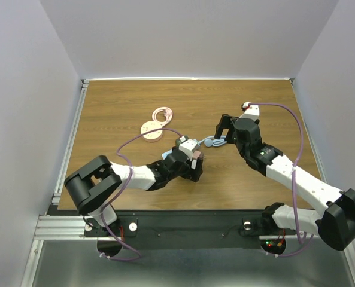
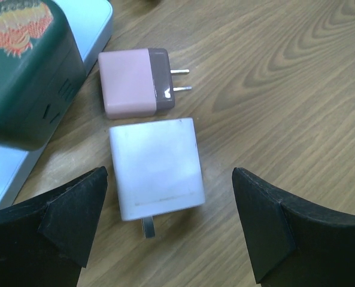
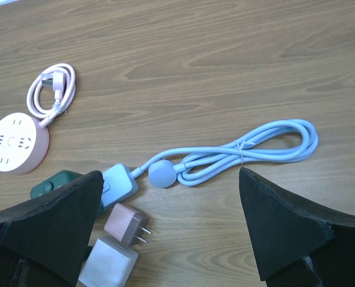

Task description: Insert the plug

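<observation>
My left gripper is placed so that the light blue power strip's end (image 3: 118, 184) peeks out (image 1: 166, 154) past it. I should expect a free outlet to be hidden next to the green socket cube.
A white plug adapter (image 2: 156, 167) lies flat on the wooden table, one prong toward me. My left gripper (image 2: 170, 179) hovers open just above it, fingers either side, touching nothing. A pink adapter (image 2: 135, 82) lies just beyond, prongs to the right. A dark green socket cube (image 2: 27, 72) sits on a light blue power strip (image 2: 6, 173) at the left. My right gripper (image 3: 170, 179) is open and empty above the blue strip's round plug (image 3: 162, 174) and coiled blue cable (image 3: 249, 146). In the top view the left gripper (image 1: 192, 161) and right gripper (image 1: 220, 134) are close together at mid-table.
A round pink socket puck (image 1: 152, 131) with its coiled pink cable (image 1: 163, 113) lies left of centre on the table; it also shows in the right wrist view (image 3: 15, 143). The pink adapter (image 3: 127, 222) and white adapter (image 3: 108, 263) lie by my right gripper's left finger.
</observation>
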